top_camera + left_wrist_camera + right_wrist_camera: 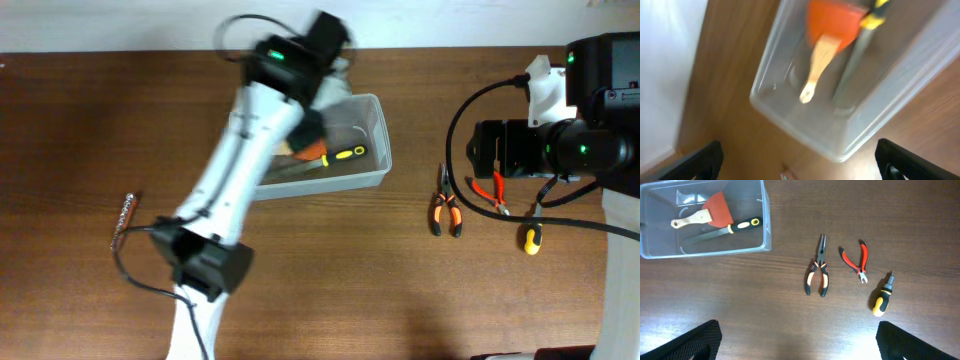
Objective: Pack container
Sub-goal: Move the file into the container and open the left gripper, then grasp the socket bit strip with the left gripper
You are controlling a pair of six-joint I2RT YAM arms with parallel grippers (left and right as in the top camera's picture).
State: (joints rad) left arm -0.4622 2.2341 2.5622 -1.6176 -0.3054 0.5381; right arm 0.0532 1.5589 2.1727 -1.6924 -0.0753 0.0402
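Observation:
My left gripper should keep moving toward the socket bit strip (123,220) with open fingers until they are on both sides of its narrow width (124,216), because the strip lies alone on open wood.
The clear plastic container (377,130) sits at the table's middle back. It holds an orange scraper with a wooden handle (717,207) and a long tool with a yellow-black handle (725,230). My left gripper (325,45) is above the container's back edge, blurred, open and empty. The left wrist view shows the container (805,135), the scraper (832,22) and the long tool (860,45) below open jaws (800,160). My right gripper (797,340) is open and empty, high above the table to the right (500,150).
Orange-black pliers (446,205), red cutters (492,190) and a stubby yellow screwdriver (531,238) lie on the wood to the right of the container. They also show in the right wrist view: pliers (817,270), cutters (856,262), screwdriver (881,297). An orange strip of metal sockets (124,215) lies far left.

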